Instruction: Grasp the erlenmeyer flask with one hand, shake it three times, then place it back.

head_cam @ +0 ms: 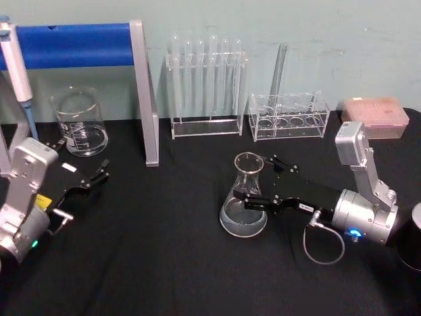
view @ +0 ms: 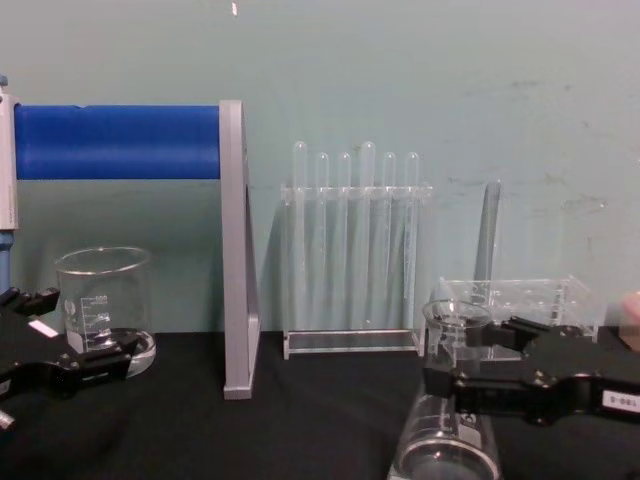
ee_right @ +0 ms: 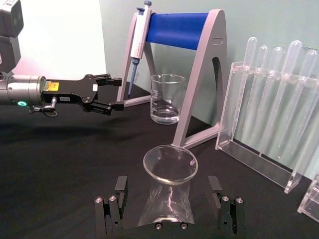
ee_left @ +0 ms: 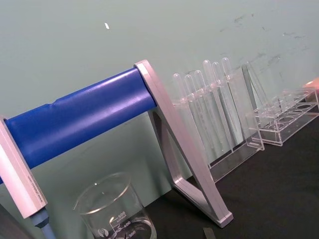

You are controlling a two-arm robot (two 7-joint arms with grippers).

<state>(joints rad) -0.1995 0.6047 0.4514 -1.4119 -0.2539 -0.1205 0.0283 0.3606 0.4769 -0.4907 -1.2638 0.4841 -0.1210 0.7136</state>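
Observation:
The liquid [view: 446, 465] line [view: 445, 443] is sitting low in the erlenmeyer flask's wide base, so the liquid will slosh below the flask's neck when I shake the flask.
The erlenmeyer flask [head_cam: 245, 214] stands upright on the black table, right of the middle, with a little clear liquid in its base. My right gripper [head_cam: 256, 183] reaches in from the right, open, with one finger on each side of the flask's neck. In the right wrist view the flask [ee_right: 167, 201] sits between the two fingers [ee_right: 118, 191] with a gap showing on both sides. The chest view shows the flask [view: 447, 452] low at the right, with the right gripper [view: 465, 355] around its neck. My left gripper [head_cam: 99, 174] rests open at the far left, near the beaker.
A glass beaker [head_cam: 79, 122] stands back left beside a grey pipette stand with a blue bar [head_cam: 72, 45] holding a pipette [head_cam: 14, 66]. A rack of test tubes [head_cam: 207, 85], a lower clear rack [head_cam: 288, 115] and a pink box [head_cam: 373, 117] line the back.

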